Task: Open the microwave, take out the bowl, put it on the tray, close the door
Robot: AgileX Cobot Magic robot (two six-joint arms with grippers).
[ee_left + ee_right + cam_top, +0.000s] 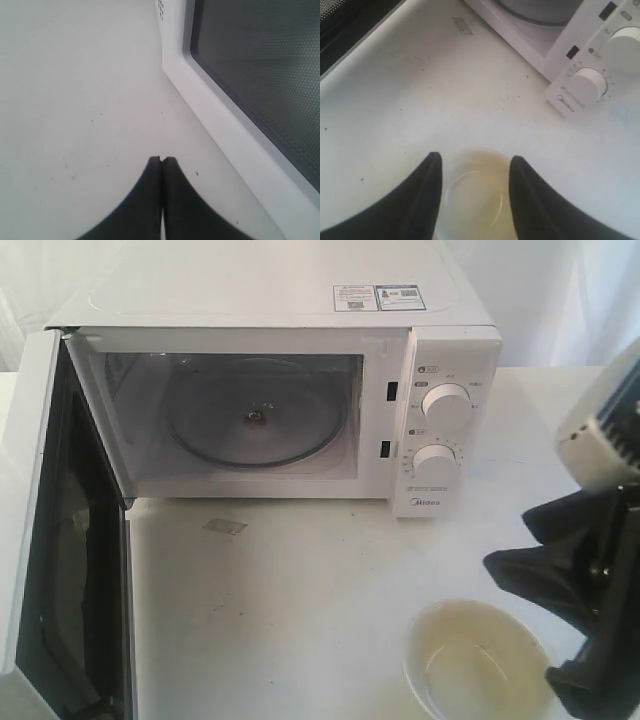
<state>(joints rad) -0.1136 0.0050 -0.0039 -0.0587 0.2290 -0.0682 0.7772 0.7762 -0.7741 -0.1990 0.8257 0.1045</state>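
My gripper is about to push the door (75,540), which will swing shut clear of the cream bowl (478,660), since the bowl sits before the dials, beyond the cavity's width.
The white microwave (300,300) stands at the back with its door (30,490) swung wide to the left; only the glass turntable (255,410) lies in the cavity. The cream bowl (470,660) sits upright on the white surface at the front right. My right gripper (518,620) hovers above the bowl. Its black fingers stand open, one on each side of the bowl (475,195), and the right gripper (475,157) grips nothing. My left gripper (161,159) is shut and empty, next to the door's dark window (260,75). No tray is in view.
The open door juts forward along the left edge as far as the near corner. Two round dials (445,405) face forward on the panel (580,85). A small piece of clear tape (225,527) lies on the surface before the cavity.
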